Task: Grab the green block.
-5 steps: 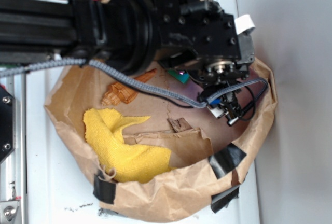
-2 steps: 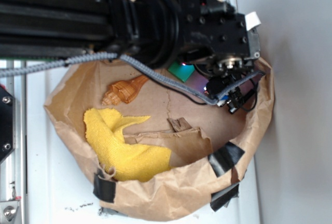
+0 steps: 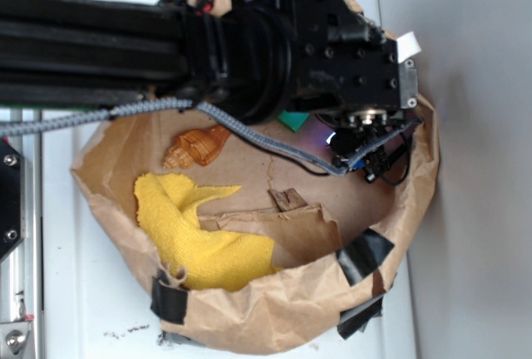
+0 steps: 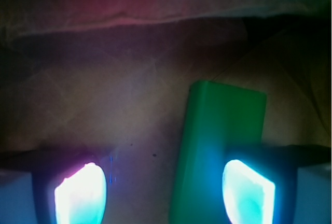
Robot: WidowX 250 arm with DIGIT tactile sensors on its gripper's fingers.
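My gripper should move away and centre over the block (image 4: 215,141) before closing, because the green block lies tight (image 4: 223,156) against a finger, off the middle of my gripper.
The green block (image 4: 220,146) is a flat bright green slab lying on the brown paper floor. In the wrist view it sits between my gripper's (image 4: 163,193) glowing fingertips, close against the right fingertip (image 4: 246,190) and well apart from the left one (image 4: 80,193). The gripper is open and grips nothing. In the exterior view only a corner of the green block (image 3: 293,120) shows under the black wrist housing (image 3: 332,51), which hides the fingers.
All of this lies inside a rolled-down brown paper bag (image 3: 274,313) patched with black tape (image 3: 364,255). An orange seashell (image 3: 198,147) and a yellow cloth (image 3: 191,230) lie to the left, with a torn paper flap (image 3: 291,222) in the middle. A grey wall stands at the right.
The arm has shifted right and toward the frame's bottom, uncovering the seashell and covering more of the green block. The block has not moved.
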